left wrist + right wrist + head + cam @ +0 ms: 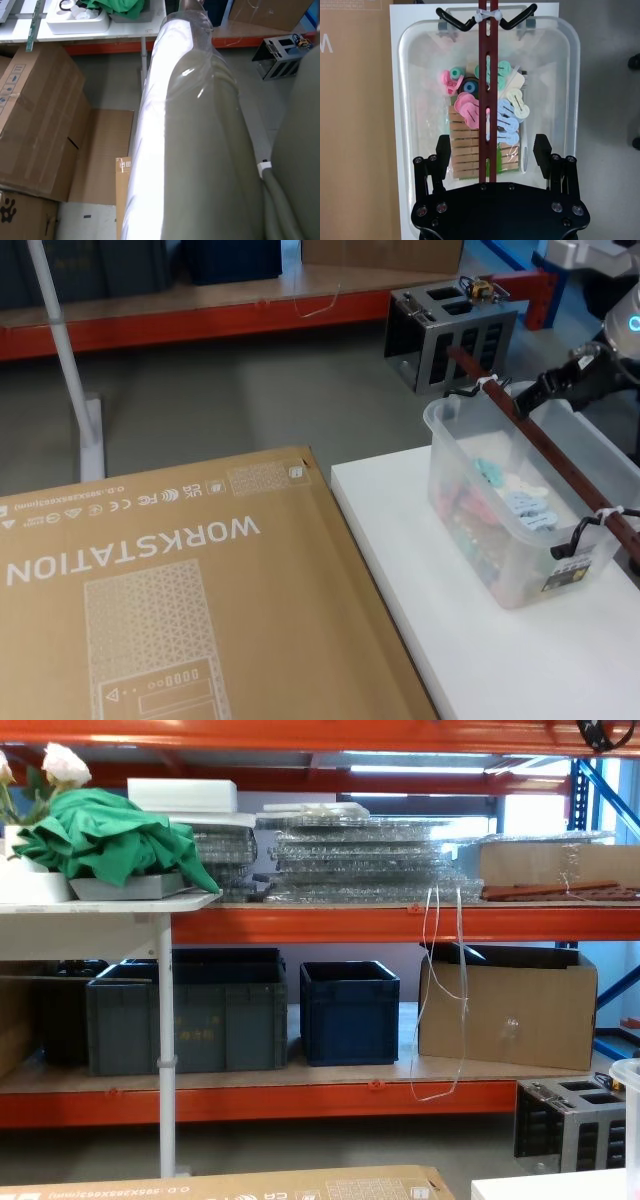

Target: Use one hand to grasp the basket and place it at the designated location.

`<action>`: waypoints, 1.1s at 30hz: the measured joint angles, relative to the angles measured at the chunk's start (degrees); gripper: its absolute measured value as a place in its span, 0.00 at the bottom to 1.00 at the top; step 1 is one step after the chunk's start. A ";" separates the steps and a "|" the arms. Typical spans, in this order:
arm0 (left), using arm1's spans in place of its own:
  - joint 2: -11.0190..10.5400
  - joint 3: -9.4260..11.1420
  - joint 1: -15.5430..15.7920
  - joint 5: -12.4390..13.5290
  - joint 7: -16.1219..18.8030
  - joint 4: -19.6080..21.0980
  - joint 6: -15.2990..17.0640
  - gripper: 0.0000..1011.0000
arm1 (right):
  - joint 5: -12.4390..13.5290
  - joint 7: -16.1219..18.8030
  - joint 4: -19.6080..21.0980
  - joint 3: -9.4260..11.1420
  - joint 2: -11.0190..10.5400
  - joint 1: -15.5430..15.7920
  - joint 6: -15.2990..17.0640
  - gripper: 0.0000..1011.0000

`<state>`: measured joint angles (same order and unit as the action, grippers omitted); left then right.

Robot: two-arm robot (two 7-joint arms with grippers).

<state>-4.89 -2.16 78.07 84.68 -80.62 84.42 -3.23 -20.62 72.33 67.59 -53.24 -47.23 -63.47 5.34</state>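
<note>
I expect the basket point(427, 122) to come along with its clips in place when I lift its handle, because a white tie point(488, 15) holds the handle to the black hooks.
The basket point(510, 525) is a clear plastic bin standing on the white table point(470, 660) at the right, holding pastel clips point(470, 107) and wooden pegs. Its thin reddish-brown bar handle point(562, 472) runs lengthwise above it, tied to black hooks at both ends. My right gripper point(528, 400) hovers over the basket's middle, open, with one black finger point(443, 150) on each side of the handle point(488, 60) and not touching it. In the right wrist view my right gripper point(492, 152) looks straight down into the basket point(570, 75). A sliver of the basket's rim point(630, 1070) appears at the chest view's right edge.
A large cardboard box point(170, 590) marked WORKSTATION lies close against the table's left side. A grey metal rack point(450, 330) stands on the floor behind the basket, a white pole point(60, 350) at far left. Shelves with dark blue crates point(348, 1010) line the back.
</note>
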 joint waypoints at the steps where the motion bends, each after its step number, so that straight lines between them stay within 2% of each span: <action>1: 0.00 0.01 0.00 0.00 0.00 0.00 0.00 0.00 | 0.00 0.04 -0.18 -0.12 0.11 0.00 -0.06 0.99; 14: 0.00 -0.02 0.00 0.00 0.00 0.00 0.00 0.00 | 0.07 0.41 -3.96 -2.03 1.92 -0.23 -1.48 0.99; 29: 0.00 -0.01 0.00 0.00 0.00 0.00 0.00 0.00 | 0.19 0.69 -6.72 -3.31 3.28 -0.91 -2.31 0.99; 33: 0.00 -0.03 0.00 0.00 0.00 0.00 0.00 0.00 | 0.21 0.71 -7.25 -3.50 3.51 -1.11 -2.48 0.94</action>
<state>-4.89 -2.20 78.07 84.68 -80.63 84.43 -3.23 -20.41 73.04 60.34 -56.74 -43.72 -64.57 2.86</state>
